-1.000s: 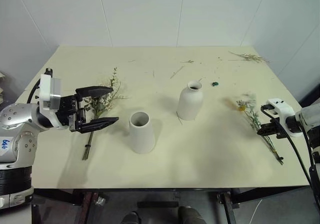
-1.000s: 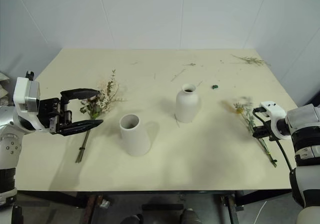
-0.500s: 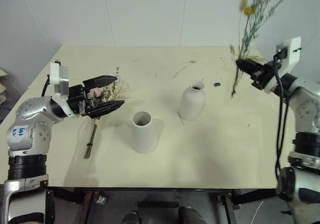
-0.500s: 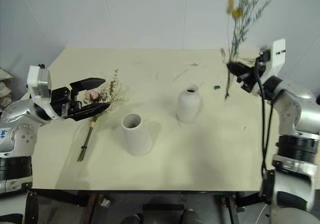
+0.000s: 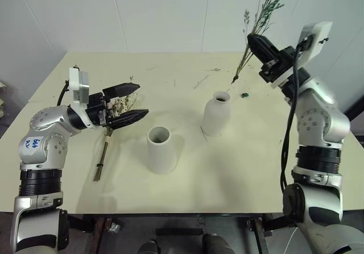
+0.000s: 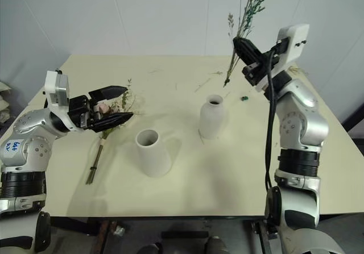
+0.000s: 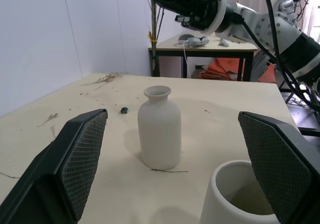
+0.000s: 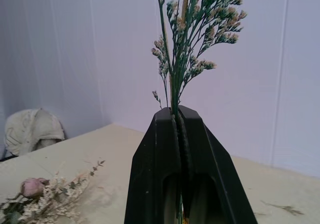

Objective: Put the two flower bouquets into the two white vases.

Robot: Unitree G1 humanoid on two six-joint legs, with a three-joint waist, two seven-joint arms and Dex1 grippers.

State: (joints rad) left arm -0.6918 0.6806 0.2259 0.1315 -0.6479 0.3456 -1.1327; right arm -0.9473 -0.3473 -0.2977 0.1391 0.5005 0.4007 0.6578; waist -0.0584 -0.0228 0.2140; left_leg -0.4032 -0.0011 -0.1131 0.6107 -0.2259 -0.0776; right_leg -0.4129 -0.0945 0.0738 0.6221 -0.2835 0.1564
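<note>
My right gripper is pointing the slim bouquet's stem end (image 5: 235, 79) down at the bottle-shaped vase's opening (image 5: 222, 96), so it should keep lowering that end until it sits inside, then let go.
My right gripper (image 5: 251, 37) is shut on the slim bouquet (image 5: 245, 59). It holds the bunch upright in the air, with the stem end hanging just above and behind the mouth of the bottle-shaped white vase (image 5: 216, 114). Its green sprigs (image 8: 192, 28) rise from the closed fingertips. The full bouquet (image 6: 102, 107) lies on the table at the left, its pink bloom and cream sprigs beneath my open left gripper (image 5: 142, 99) and its stems (image 5: 102, 157) trailing toward the front. The tapered white vase (image 5: 161, 149) stands in the middle, in front of the bottle vase (image 7: 159, 129).
Loose dried twigs (image 5: 201, 82) and a small green bit (image 5: 244, 95) lie on the far part of the cream table (image 5: 239, 174). A white wall stands close behind the table. A rounded cream thing (image 8: 34, 128) lies beyond the table's left edge.
My right gripper lifted the slim bouquet off the table's right side, swung it up and left, and turned it upright above the bottle vase. My left gripper edged forward over the full bouquet.
</note>
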